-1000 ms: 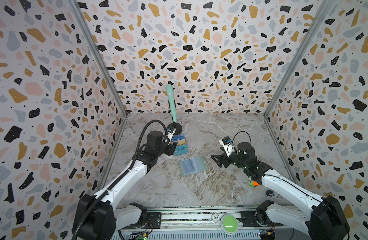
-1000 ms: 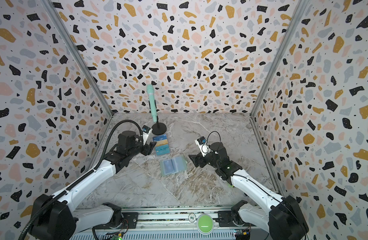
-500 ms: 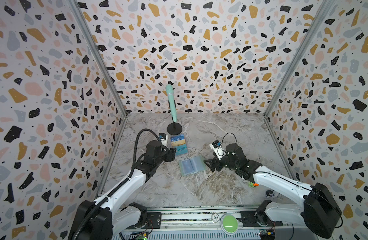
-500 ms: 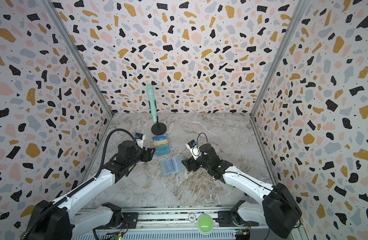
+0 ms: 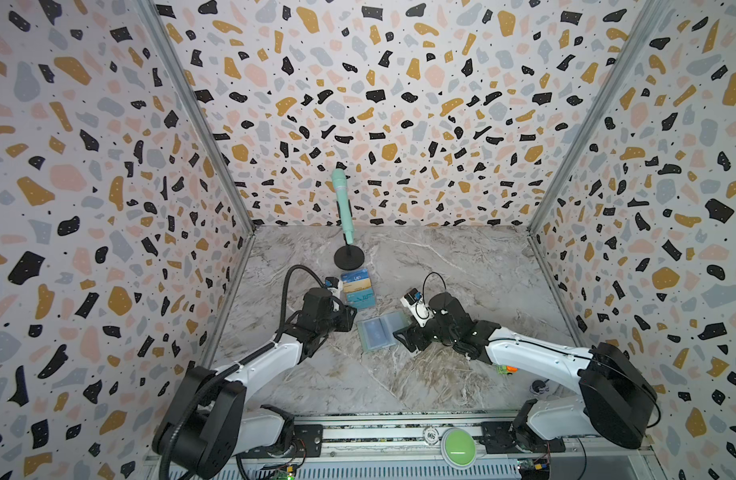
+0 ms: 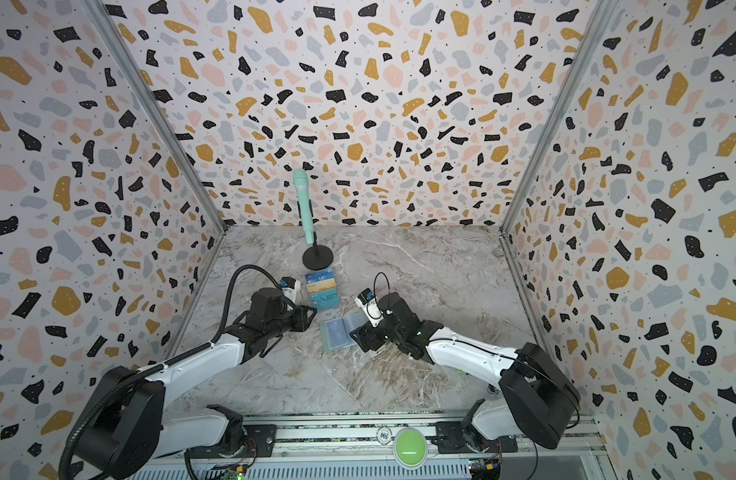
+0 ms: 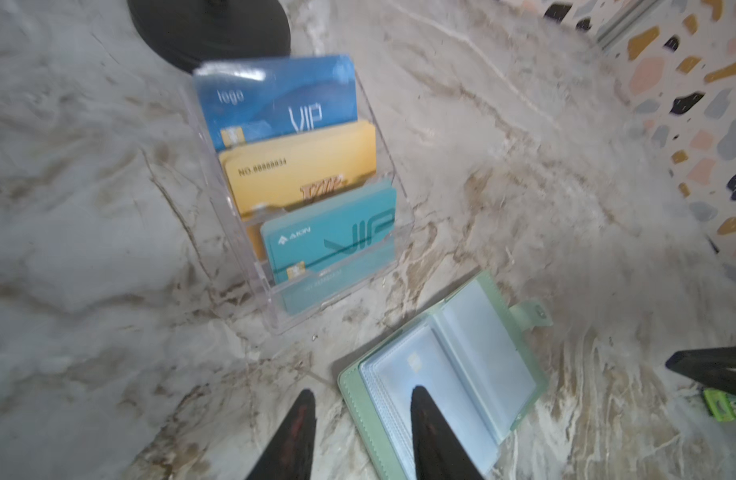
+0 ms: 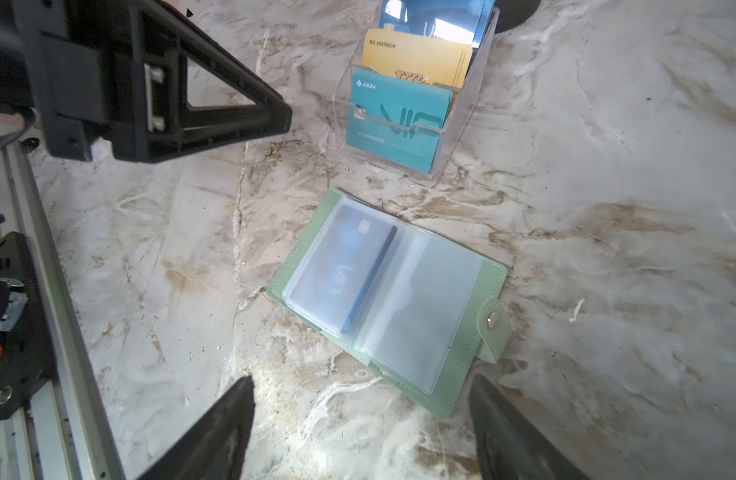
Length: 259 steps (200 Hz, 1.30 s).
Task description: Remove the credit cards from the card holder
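The dark blue credit card's free edge (image 8: pixel 372 278) faces the card holder's fold, so next my left gripper steadies the card holder's green border (image 8: pixel 310 236) while my right gripper takes that edge of the card.
The card holder (image 5: pixel 378 332) (image 6: pixel 340 332) lies open and flat on the marble table, mint-green with pale sleeve pages (image 8: pixel 420 307). A dark blue credit card (image 8: pixel 349 270) sits inside one sleeve, and its chip shows faintly in the left wrist view through the card holder's page (image 7: pixel 441 374). No yellow card shows in the holder. My left gripper (image 5: pixel 350 319) (image 6: pixel 310 318) (image 7: pixel 363 392) hovers at the holder's left edge, jaws narrowly apart with nothing clamped, one finger over the page. My right gripper (image 5: pixel 403 336) (image 6: pixel 360 336) (image 8: pixel 362 380) stands wide open at the holder's right edge, empty.
A clear tiered stand (image 5: pixel 358 289) (image 6: pixel 322 289) (image 7: pixel 308 187) (image 8: pixel 403 95) with blue, gold and teal cards stands just behind the holder. Behind it is a mint microphone on a round black base (image 5: pixel 348 257) (image 6: pixel 317 257). Patterned walls enclose three sides.
The left gripper came forward from beside the stand to the holder's left edge and narrowed its jaws. The right gripper moved left to the holder's right edge.
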{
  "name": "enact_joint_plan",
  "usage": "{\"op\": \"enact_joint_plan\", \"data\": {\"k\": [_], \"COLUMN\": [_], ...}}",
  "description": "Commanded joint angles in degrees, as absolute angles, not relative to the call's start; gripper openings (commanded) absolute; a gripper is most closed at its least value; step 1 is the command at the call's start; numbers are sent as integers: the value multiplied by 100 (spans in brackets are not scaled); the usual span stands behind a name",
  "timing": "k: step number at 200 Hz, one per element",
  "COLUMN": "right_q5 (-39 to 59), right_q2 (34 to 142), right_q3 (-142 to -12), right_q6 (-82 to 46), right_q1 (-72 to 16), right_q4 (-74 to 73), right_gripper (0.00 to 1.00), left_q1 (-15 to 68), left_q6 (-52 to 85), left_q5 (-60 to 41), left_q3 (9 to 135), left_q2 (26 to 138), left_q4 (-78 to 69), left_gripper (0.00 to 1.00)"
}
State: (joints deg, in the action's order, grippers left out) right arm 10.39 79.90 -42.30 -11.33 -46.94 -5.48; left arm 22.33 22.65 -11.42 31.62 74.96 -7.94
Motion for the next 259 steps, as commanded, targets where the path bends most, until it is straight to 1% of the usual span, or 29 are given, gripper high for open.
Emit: {"op": "enact_joint_plan", "data": {"k": [1,35,95,135,160,229,259], "right_q5": [948,1002,990,971,1074,690,578], "right_q2": [8038,8356,8581,8641,8735,8883,9096], "right_q3": [-4418,-4461,-4515,-4448,-4418,-4469,-4706], "right_q6": [-1219,-1290,-1444,-1602,-1626,-1635,-1475], "right_q1": [-4771,-4833,-5018,-5094,-5097,-5124,-5163], "right_q4": [-960,-1231,-1379,-1475,-1627,-1609,-1325], "right_gripper": [81,78,74,73,71,66,65], "left_q1": [2413,2692,2734,2742,2760,2782,2856], "left_q6": [2350,2372,2628,2736,2852,2814,2852], "left_q5": [-1345,-1105,-1042,-1357,-1460,-1302,-1251], "left_q3": [3121,3076,2867,2701,2592,2637,2576], "left_q2": [7726,7905,7985,8165,8341,8627,8654], "left_q4": [-1112,-1256,-1681,-2126,-2383,-2241,-2313], "left_gripper": [33,26,11,5,0,0,0]}}
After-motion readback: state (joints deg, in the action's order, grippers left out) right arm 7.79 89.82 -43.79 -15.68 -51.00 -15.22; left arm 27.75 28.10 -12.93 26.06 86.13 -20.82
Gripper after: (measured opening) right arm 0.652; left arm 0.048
